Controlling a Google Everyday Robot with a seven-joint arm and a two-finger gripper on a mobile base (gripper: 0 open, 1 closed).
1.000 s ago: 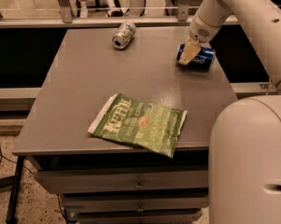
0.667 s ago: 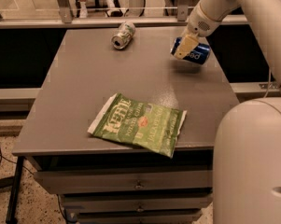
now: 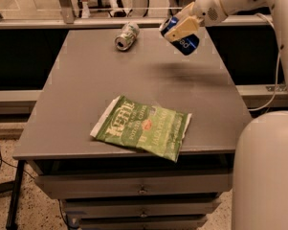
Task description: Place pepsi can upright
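Note:
The pepsi can (image 3: 185, 43) is tilted in my gripper above the grey table, so I need to level my wrist to stand the can upright before I lower it to the tabletop (image 3: 197, 67).
The dark-blue pepsi can (image 3: 185, 43) is in the air above the far right part of the grey table (image 3: 86, 90), tilted, with its shadow on the tabletop below. My gripper (image 3: 178, 29) is shut on the pepsi can, its tan fingers (image 3: 182, 28) across the can's body. The white arm reaches in from the upper right.
A silver-green can (image 3: 126, 35) lies on its side at the table's far middle. A green chip bag (image 3: 141, 127) lies flat near the front edge. Drawers sit under the table. A nearer part of my white arm (image 3: 265, 176) fills the lower right. A rail runs behind the table.
My gripper has lifted the pepsi can off the tabletop and carried it up and to the left. The silver-green can and the chip bag have not moved.

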